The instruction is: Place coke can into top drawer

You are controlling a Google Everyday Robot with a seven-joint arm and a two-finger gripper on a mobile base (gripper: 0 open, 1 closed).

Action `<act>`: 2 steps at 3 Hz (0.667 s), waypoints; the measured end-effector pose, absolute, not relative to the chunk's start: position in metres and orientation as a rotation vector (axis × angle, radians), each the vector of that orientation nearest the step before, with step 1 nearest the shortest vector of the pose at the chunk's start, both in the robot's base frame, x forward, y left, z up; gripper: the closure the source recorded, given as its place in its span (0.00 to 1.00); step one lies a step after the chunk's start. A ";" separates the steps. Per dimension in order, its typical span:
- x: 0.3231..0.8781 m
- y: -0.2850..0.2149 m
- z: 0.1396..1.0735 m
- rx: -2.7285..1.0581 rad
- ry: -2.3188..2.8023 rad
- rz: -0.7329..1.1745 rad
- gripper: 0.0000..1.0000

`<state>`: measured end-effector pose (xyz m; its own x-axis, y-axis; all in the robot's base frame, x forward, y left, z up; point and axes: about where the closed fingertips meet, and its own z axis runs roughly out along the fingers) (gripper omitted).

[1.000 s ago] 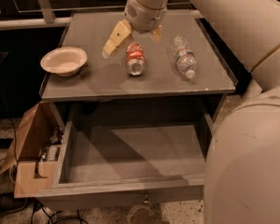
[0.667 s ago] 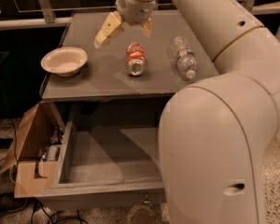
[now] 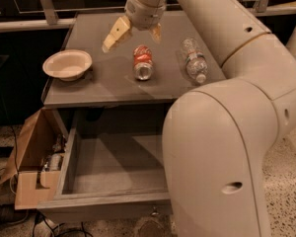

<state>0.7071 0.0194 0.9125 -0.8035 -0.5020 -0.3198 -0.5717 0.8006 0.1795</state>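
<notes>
I should expect the drawer part hidden [image 3: 193, 164] behind my arm to be empty too, because the top drawer's flat bottom [image 3: 116, 165] is clear all the way up to my arm.
The red coke can [image 3: 143, 62] lies on its side on the grey cabinet top [image 3: 108, 85], its silver end toward me. My gripper [image 3: 134, 36] hangs open just above and behind the can, one yellow finger [image 3: 115, 33] out to the left and the other at the right, not touching it. The top drawer [image 3: 113, 169] stands pulled open below the cabinet top, its flat bottom bare. My arm covers the drawer's right part.
A clear plastic water bottle [image 3: 194, 60] lies on the top right of the can. A white bowl [image 3: 67, 64] sits at the top's left end. A brown cardboard box [image 3: 33, 157] with clutter stands on the floor left of the drawer.
The arm has swung across the view and now fills the right foreground. The gripper has shifted slightly left above the can. The can, bottle and bowl have not moved.
</notes>
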 end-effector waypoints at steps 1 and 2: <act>0.721 0.001 0.881 -0.783 2.798 0.365 0.00; 0.730 -0.019 0.855 -0.740 2.851 0.334 0.00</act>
